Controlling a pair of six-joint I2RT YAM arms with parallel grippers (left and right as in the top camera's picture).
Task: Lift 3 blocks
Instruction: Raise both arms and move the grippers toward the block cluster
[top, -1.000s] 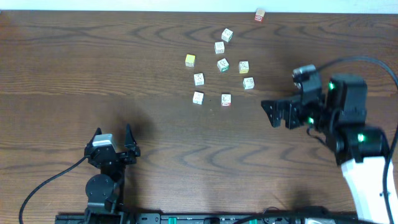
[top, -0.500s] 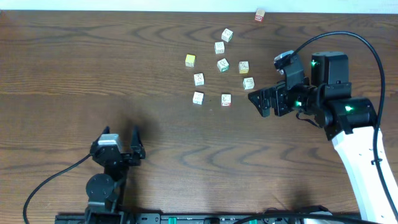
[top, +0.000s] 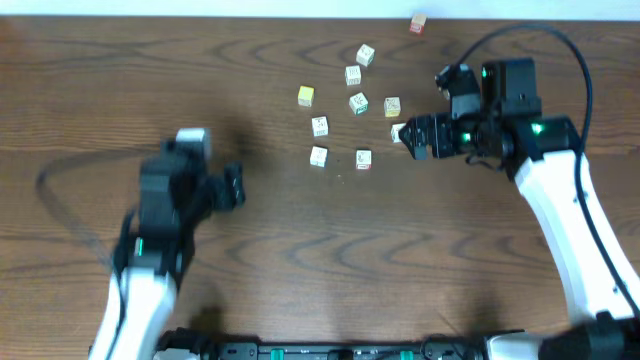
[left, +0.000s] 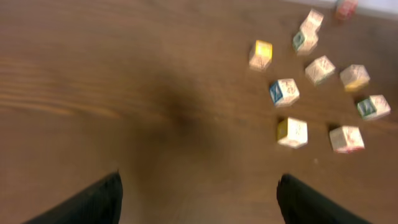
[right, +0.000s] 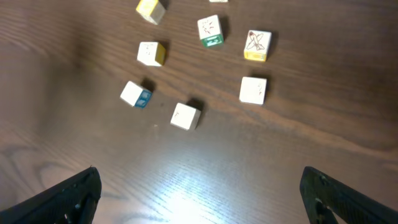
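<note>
I should continue to move over the yellow-tinted block (top: 392, 106), which has open wood on both sides for my right gripper's fingers, until they straddle it, and then close.
Small letter blocks lie scattered on the dark wooden table. The plain whitish block (top: 398, 132) (right: 253, 89) sits right at the tips of my right gripper (top: 414, 139) (right: 208, 199), which is open and holds nothing. Just behind it lies the yellow-tinted block (top: 392, 107) (right: 257, 45) (left: 354, 76). The red-edged block (top: 363, 158) (left: 346, 138) (right: 185, 116) rests at the cluster's front. My left gripper (top: 236, 187) (left: 199, 186) hangs open over bare wood, well left of the blocks.
The same cluster holds a yellow-green cube (top: 306, 96), a green-printed cube (top: 358, 103) and several other pale letter cubes, such as the white cube (top: 318, 156). A reddish cube (top: 416, 24) lies alone at the table's far edge.
My right arm has swung up and left, its fingertips now at the cluster's right side. The left arm has risen from the front edge toward the table's middle. Both grippers stay open.
</note>
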